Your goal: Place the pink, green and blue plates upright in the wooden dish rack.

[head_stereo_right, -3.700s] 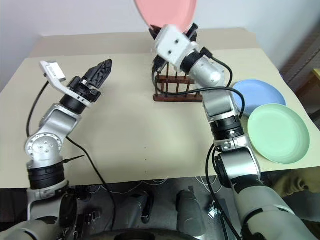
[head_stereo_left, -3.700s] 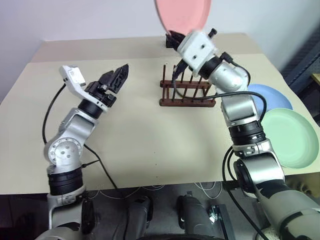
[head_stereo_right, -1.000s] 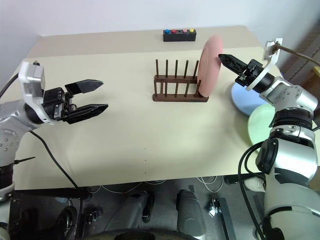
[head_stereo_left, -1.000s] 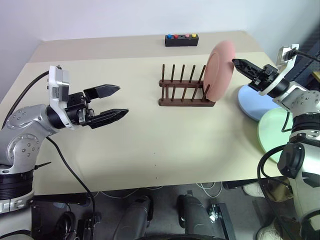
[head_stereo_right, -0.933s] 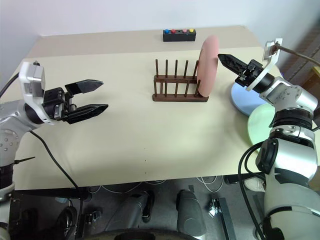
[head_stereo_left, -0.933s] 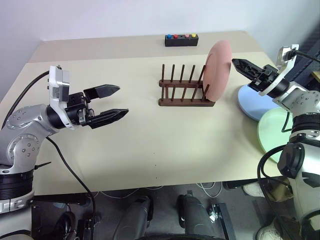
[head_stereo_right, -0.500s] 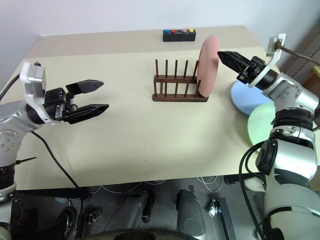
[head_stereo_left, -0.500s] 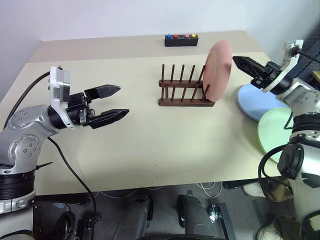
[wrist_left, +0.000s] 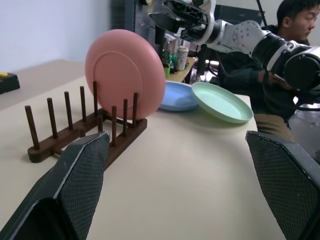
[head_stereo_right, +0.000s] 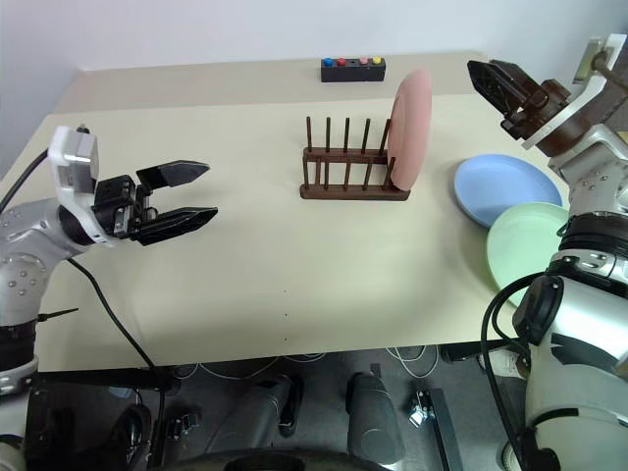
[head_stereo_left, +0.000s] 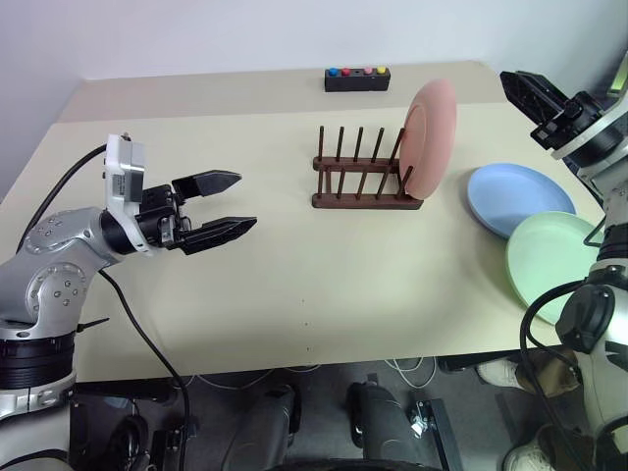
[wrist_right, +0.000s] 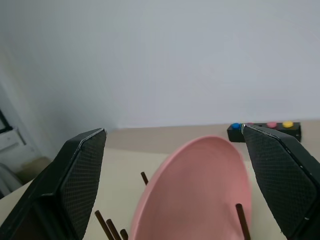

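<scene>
My right gripper is to keep going to the green plate's free near rim (head_stereo_left: 531,302) and close there, as the green plate is on top of the blue plate's rim (head_stereo_left: 528,227).
The pink plate (head_stereo_left: 430,137) stands upright between the pegs at the right end of the wooden dish rack (head_stereo_left: 358,188). To the right of the rack, the blue plate (head_stereo_left: 515,196) lies flat on the table, and the green plate (head_stereo_left: 554,260) lies flat in front of it, overlapping its rim. My right gripper (head_stereo_right: 488,82) hangs open and holds nothing, above and to the right of the pink plate and apart from it. Over the left part of the table my left gripper (head_stereo_left: 245,201) is open too, pointing toward the rack with nothing between its fingers.
A small black box with coloured buttons (head_stereo_left: 357,78) sits at the table's far edge behind the rack. The green plate lies close to the table's right edge. In the left wrist view a seated person (wrist_left: 295,20) shows beyond the table.
My right gripper has let go of the pink plate, opened wide, and drawn up and to the right away from it. The plate stays upright in the rack. My left arm has moved a little sideways.
</scene>
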